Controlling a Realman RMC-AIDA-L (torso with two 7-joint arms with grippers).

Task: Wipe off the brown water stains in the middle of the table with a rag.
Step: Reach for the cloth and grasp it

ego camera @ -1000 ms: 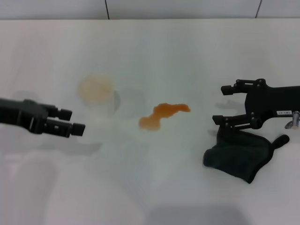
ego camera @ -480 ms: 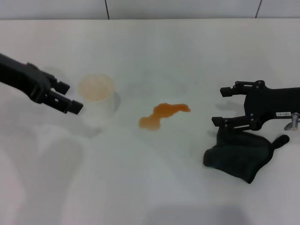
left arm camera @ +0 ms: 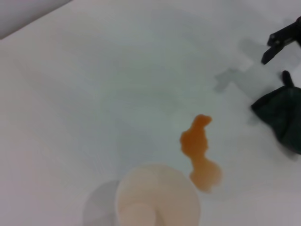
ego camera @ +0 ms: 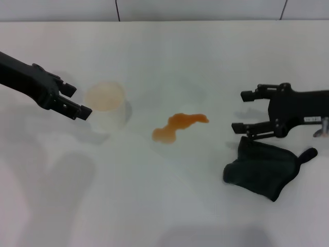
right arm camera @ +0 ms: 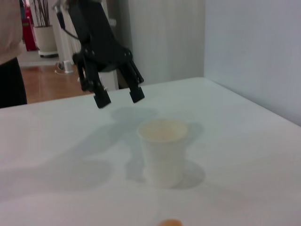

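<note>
My open right gripper needs to pull back, tilt down and grab the rag (ego camera: 281,165) near its loop, as my fingers point level past the rag's far edge (ego camera: 266,146).
The brown water stains (ego camera: 177,126) are a wavy orange-brown puddle in the middle of the white table (ego camera: 169,56); they also show in the left wrist view (left arm camera: 197,150). The dark rag (ego camera: 262,167) lies flat at the right, loop at its right corner, and shows in the left wrist view (left arm camera: 282,115). My right gripper (ego camera: 240,111) is open and empty, just behind the rag's far edge, pointing at the stains. My left gripper (ego camera: 78,101) is open and empty, hovering just left of a paper cup (ego camera: 105,105); it also shows in the right wrist view (right arm camera: 118,99).
The white paper cup (right arm camera: 162,150) stands upright left of the stains, also in the left wrist view (left arm camera: 157,197). A tiled wall runs along the table's far edge. Bare tabletop lies in front of the stains and between the stains and the rag.
My left gripper has risen and moved back and up to beside the cup. My right gripper has shifted slightly away from the rag. The rag and stains have not moved.
</note>
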